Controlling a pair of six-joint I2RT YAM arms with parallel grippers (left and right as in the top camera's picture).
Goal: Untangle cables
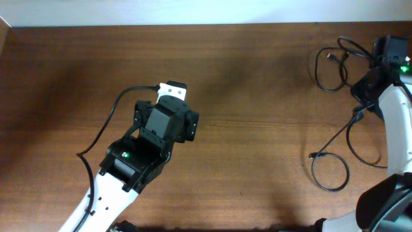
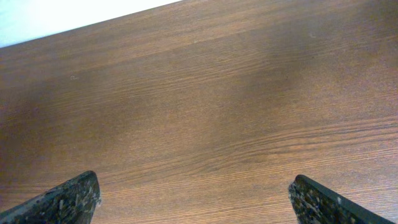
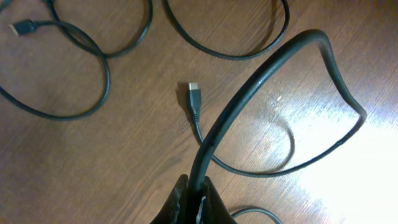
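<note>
The near loop [image 1: 330, 189] lies clear of the far loop, so my right gripper keeps moving the held cable toward open wood [image 1: 333, 116] and lets go of it there.
The cables lie in thin black loops at the table's right side: one loop [image 1: 318, 72] up by the far edge, another [image 1: 347, 171] nearer the front with its plug [image 1: 313, 155]. My right gripper [image 1: 368, 86] [image 3: 194, 190] is shut on a cable [image 3: 267, 68] that arches up out of the jaws and curves back down to the wood. A silver-tipped plug [image 3: 194, 98] lies just beyond the fingers, and a second plug [image 3: 22, 27] rests at the upper left. My left gripper [image 1: 172, 92] [image 2: 194, 199] hangs open over bare wood, far left of the cables, its fingertips [image 2: 68, 199] wide apart.
The wooden table [image 1: 257, 116] ends at a pale wall along the far edge [image 1: 193, 24]. A thicker black cord [image 1: 109, 119] trails from the left arm. The right arm's white body [image 1: 396, 122] stands over part of the cables.
</note>
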